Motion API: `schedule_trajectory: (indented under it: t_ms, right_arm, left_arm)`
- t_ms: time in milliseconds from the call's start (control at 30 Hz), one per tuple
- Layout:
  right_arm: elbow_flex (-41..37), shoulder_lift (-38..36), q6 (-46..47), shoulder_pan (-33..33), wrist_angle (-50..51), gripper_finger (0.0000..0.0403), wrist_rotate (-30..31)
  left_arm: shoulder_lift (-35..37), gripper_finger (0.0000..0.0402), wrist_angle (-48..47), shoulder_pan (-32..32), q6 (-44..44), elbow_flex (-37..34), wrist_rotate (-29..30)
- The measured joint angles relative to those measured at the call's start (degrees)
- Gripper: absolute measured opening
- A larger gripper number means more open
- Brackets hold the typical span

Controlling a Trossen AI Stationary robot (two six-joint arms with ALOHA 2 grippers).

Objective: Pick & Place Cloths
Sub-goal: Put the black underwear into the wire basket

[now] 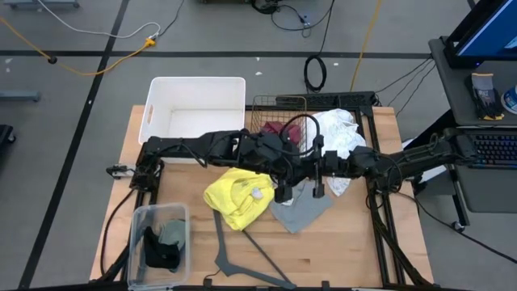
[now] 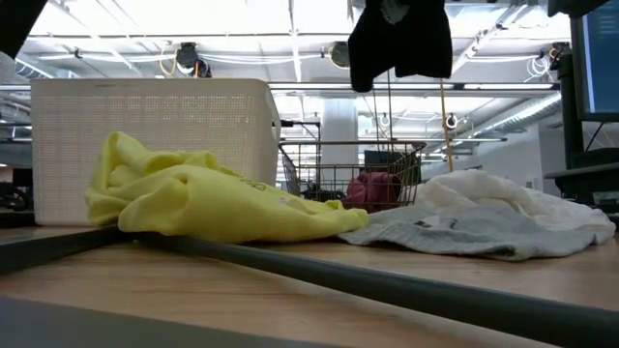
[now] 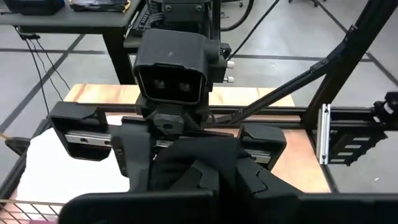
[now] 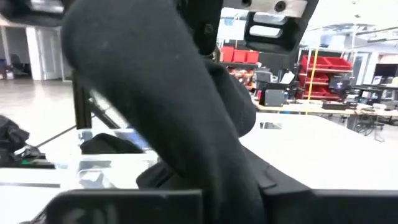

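Note:
Both my grippers are meeting at the black cloth [image 2: 398,46], so next my left gripper opens and backs away before my right gripper lowers the cloth into the wire basket [image 1: 272,117].
My two grippers meet nose to nose high above the table's middle, left gripper [image 1: 291,171] and right gripper [image 1: 312,171]. A black cloth [image 2: 398,39] is bunched between them and hangs well above the table. The right gripper's fingers [image 3: 134,163] are shut on the black bundle [image 3: 199,171]. The yellow cloth [image 1: 238,196] lies in a crumpled heap beside the flatter grey-blue cloth [image 1: 303,208] on the table below. The white cloth [image 1: 339,133] lies beside the wire basket [image 1: 260,109], which holds the maroon cloth [image 1: 275,129]. The sage green cloth [image 1: 174,234] sits in a clear bin [image 1: 137,220]. My left gripper is shut on the black cloth [image 3: 205,186], coming level from the table's left. The bunched cloth covers its fingers, so the part held does not show. The cloth is lifted clear, and its lower lobes [image 2: 366,79] hang free.
A white tub [image 1: 196,93] stands at the far left. A thin grey hanger [image 1: 242,250] lies on the near part of the table. A dark item [image 1: 155,252] lies in the clear bin beside the green cloth. Bare wood shows at the near right.

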State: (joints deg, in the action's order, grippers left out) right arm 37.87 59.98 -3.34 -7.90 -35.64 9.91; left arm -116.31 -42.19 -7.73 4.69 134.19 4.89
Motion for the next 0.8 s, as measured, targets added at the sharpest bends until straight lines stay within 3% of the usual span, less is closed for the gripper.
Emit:
schedule_trajectory:
  t_ms: [167, 567, 800]
  right_arm:
    - [0.0, -0.5, 2.6, 0.0, 1.6, 0.0014, -1.0]
    - [0.0, -1.1, 8.3, 0.0, 9.9, 0.001, 0.1]
    - [0.0, -4.1, 10.8, 0.2, 16.4, 0.001, 5.3]
  left_arm:
    - [0.0, 0.0049, -0.5, 0.1, 0.3, 0.0, -1.1]
    - [2.2, 0.0214, -4.2, 3.0, -4.8, 0.0, -0.3]
    - [7.5, 0.0261, -10.6, 5.5, -4.7, 0.1, 1.4]
